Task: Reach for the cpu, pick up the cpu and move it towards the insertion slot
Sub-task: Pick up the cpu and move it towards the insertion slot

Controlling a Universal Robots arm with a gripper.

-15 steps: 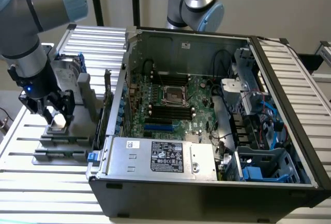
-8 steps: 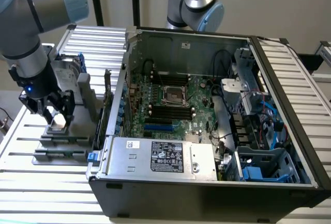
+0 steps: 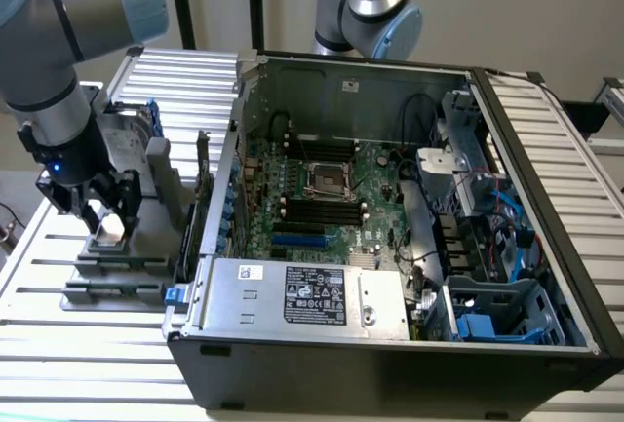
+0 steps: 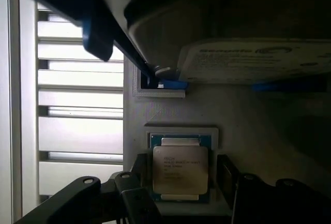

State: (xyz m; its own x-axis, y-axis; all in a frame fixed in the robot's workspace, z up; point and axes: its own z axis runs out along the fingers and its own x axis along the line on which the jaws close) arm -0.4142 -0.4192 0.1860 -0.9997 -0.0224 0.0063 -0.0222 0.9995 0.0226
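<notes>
The cpu will come out and leave the holder behind when the robot lifts the cpu, because the holder's rim (image 4: pixel 181 130) leaves the cpu's top uncovered (image 3: pixel 112 228).
The cpu (image 3: pixel 109 237) (image 4: pixel 180 168), a small square chip with a silver-grey top, lies flat in a pale holder on the grey fixture (image 3: pixel 146 247) at the exterior view's left. My gripper (image 3: pixel 107 219) (image 4: pixel 181 185) hangs right over it, open, with one dark finger (image 4: pixel 138 195) on each side of the chip and small gaps between. The insertion slot (image 3: pixel 327 180), a dark square socket with a shiny frame, sits at the centre of the green motherboard (image 3: pixel 380 203) inside the open computer case.
A silver hard drive with a blue bracket (image 3: pixel 125 139) (image 4: pixel 248 61) stands on the fixture just behind the cpu. The case's silver-grey wall (image 3: pixel 200 247) rises between fixture and motherboard. A second arm (image 3: pixel 366 3) hangs behind the case. The table is slatted metal (image 3: pixel 88 344).
</notes>
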